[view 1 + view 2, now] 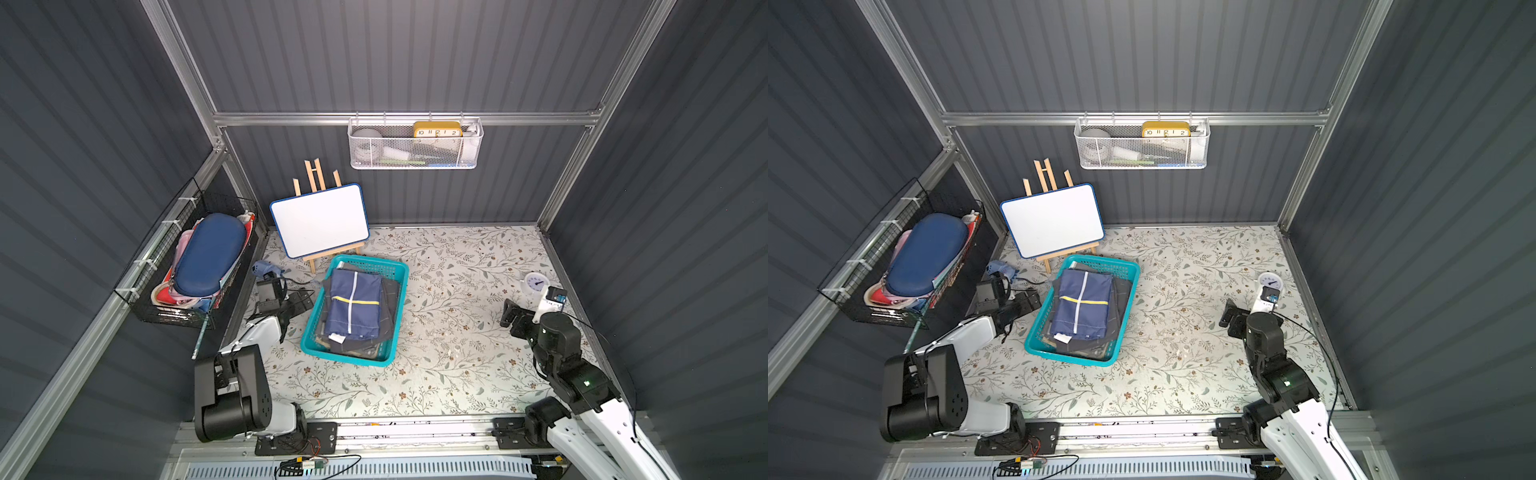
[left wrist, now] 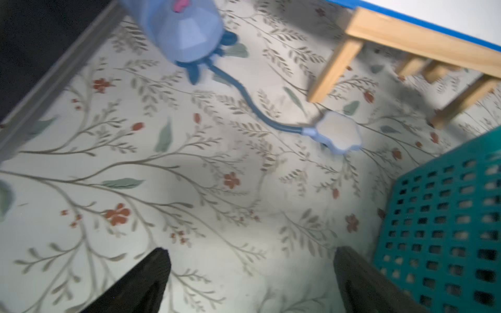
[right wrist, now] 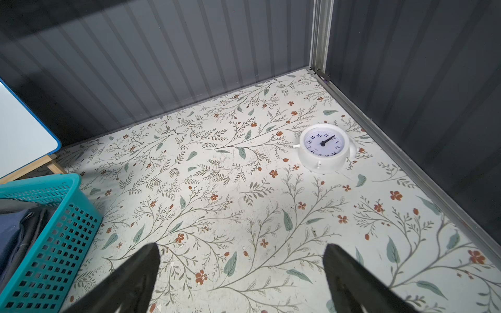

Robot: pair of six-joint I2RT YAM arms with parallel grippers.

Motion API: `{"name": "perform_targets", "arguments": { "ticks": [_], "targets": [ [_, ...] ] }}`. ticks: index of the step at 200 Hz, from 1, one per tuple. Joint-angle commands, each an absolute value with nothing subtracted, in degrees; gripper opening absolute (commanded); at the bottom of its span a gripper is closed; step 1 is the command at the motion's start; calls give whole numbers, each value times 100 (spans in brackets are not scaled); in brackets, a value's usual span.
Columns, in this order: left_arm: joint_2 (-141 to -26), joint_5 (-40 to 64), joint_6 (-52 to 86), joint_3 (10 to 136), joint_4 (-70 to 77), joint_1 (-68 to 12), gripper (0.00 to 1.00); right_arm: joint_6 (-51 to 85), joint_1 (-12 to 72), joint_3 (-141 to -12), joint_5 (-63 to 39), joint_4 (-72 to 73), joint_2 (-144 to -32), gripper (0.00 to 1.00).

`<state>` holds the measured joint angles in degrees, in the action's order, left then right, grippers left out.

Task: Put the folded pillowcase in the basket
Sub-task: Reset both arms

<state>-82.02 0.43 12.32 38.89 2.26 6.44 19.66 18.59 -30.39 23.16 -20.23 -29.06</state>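
The teal basket (image 1: 356, 312) is standing at a slant with the folded pillowcase in it, so my left gripper needs to push its side (image 1: 316, 308) toward the middle of the table until the basket is square.
The teal basket (image 1: 347, 360) (image 1: 1070, 358) stands left of the table's middle in both top views. A folded navy pillowcase (image 1: 353, 305) (image 1: 1084, 305) with a white and a yellow stripe lies in it, on top of other dark folded cloths. My left gripper (image 1: 300, 302) (image 1: 1027, 302) hovers open and empty just left of the basket; its wrist view shows the perforated wall (image 2: 447, 216) beside one finger, bare mat between the jaws (image 2: 250, 257). My right gripper (image 1: 510, 318) (image 1: 1231, 318) is open and empty far to the right, over bare mat (image 3: 241, 252). The basket (image 3: 54, 244) and navy cloth (image 3: 13, 230) show there.
A whiteboard on a wooden easel (image 1: 320, 220) stands just behind the basket. A small blue gadget with a cord (image 1: 266, 270) lies left of it. A white clock (image 1: 534, 282) lies by the right wall. A black wire basket (image 1: 195, 257) and a white mesh basket (image 1: 415, 145) hang on the walls.
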Motion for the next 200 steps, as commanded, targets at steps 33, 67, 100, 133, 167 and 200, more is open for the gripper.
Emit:
{"name": "perform_targets", "arguments": {
  "ticks": [33, 67, 100, 133, 167, 200],
  "targets": [
    [-7711, 220, 751, 3743, 9, -124, 100, 1921, 1854, -2946, 2596, -1815, -3269, 99],
    [-7410, -453, 507, 3394, 621, -119, 100, 1585, 1813, -2754, 3216, -1061, -4161, 99],
    [-7988, -538, 178, 3023, 1906, -71, 100, 932, 1537, -2316, 3490, 577, -5050, 99],
    [-8527, -287, -147, 2557, 3410, -53, 100, 555, 1021, -2025, 3161, 2084, -5999, 99],
    [-8628, 469, -521, 2325, 4379, -35, 100, 8, 791, -1908, 2396, 3705, -7186, 99],
    [-8689, 912, -615, 2087, 5164, -35, 100, -219, 547, -2122, 1616, 4054, -7646, 99]
  ]
}}
